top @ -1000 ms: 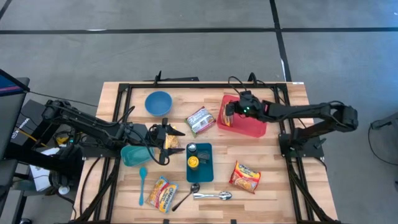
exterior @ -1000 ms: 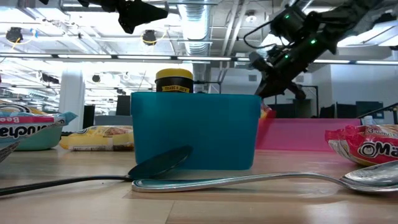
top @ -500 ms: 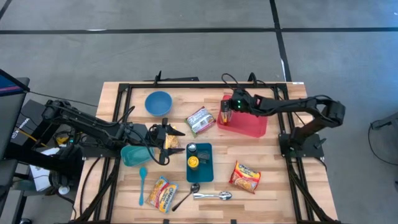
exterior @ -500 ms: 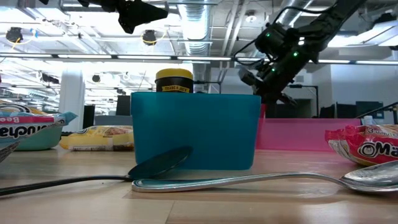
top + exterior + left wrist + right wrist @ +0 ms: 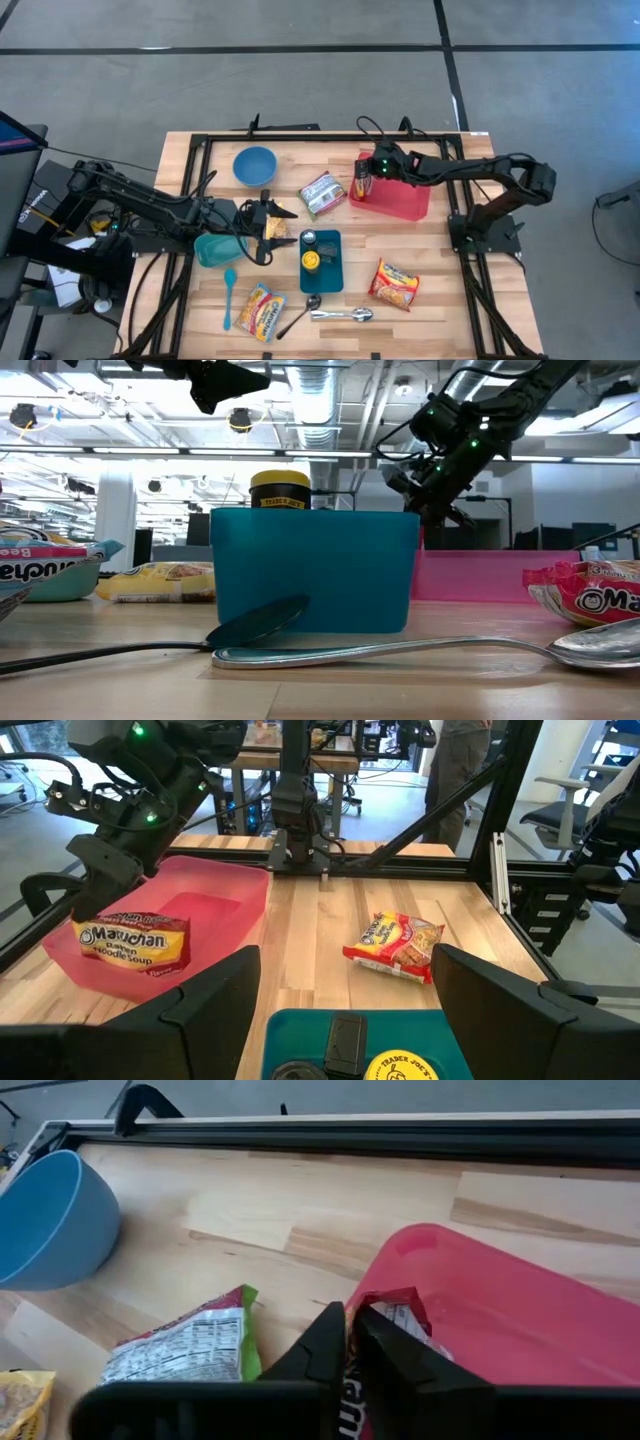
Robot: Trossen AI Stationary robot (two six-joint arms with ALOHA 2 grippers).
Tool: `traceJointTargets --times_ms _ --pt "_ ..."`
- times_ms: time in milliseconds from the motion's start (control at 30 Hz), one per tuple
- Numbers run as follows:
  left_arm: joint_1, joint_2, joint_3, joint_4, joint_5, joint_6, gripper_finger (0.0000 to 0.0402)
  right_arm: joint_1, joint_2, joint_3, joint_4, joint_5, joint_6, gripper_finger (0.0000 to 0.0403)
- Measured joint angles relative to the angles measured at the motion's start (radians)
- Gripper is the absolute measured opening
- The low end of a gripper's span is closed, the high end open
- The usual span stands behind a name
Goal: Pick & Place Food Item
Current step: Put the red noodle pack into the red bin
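The ramen packet (image 5: 363, 188) in my right gripper is hanging at a tilt at the pink bin's side. I should move it back over the bin's bottom (image 5: 396, 194) before I open my fingers.
My right gripper (image 5: 364, 184) is barely open around a red and white Maruchan ramen packet (image 5: 130, 945) at the left wall of the pink bin (image 5: 402, 200); it also shows in the left wrist view (image 5: 97, 898). My left gripper (image 5: 267, 228) is open and empty, hovering left of the teal tray (image 5: 324, 272), which holds a yellow-lidded jar (image 5: 311, 261). Other ramen packets lie flat on the table: a green and white one (image 5: 322, 193), a red one (image 5: 395, 283) and one near the front (image 5: 260, 310). My right gripper has the packet's upper edge (image 5: 392, 1304) between its two fingers, near one corner (image 5: 88, 927). The fingers slant down from the table's right side. The packet hangs below them, tilted, at the bin's left wall; whether its lower edge rests on the bin I cannot tell.
A blue bowl (image 5: 254, 165) stands at the far left, a teal cup (image 5: 214, 249) under the left arm and a yellow packet (image 5: 282, 212) beside the left gripper. Two spoons (image 5: 340, 314) and a teal spoon (image 5: 229, 296) lie near the front edge.
My right gripper has moved slightly toward the table's left edge, staying near the pink bin's left wall, carrying the ramen packet with it. It has just begun to open. Over the last half second it has kept nearly still.
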Motion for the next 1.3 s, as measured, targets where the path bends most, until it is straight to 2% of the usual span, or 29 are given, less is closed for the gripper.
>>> traceJointTargets --times_ms 200,400,600,1100,1300 --pt "0.0 0.0 0.0 0.0 0.0 0.0 0.029 0.0 0.0 0.0 0.002 -0.025 -0.012 0.0086" --pt "0.0 0.0 0.0 0.0 0.0 0.0 0.029 0.001 0.0 0.0 0.008 -0.031 -0.068 0.0115" --pt "0.0 0.0 0.0 0.0 0.0 0.0 0.029 0.0 -0.004 0.0 0.016 -0.089 -0.163 0.0121" --pt "0.0 0.0 0.0 0.0 0.0 0.0 0.029 0.0 -0.12 0.0 0.024 -0.153 -0.214 0.0121" --pt "0.0 0.0 0.0 0.0 0.0 0.0 0.029 -0.014 -0.12 0.0 -0.069 -0.158 -0.248 0.012"
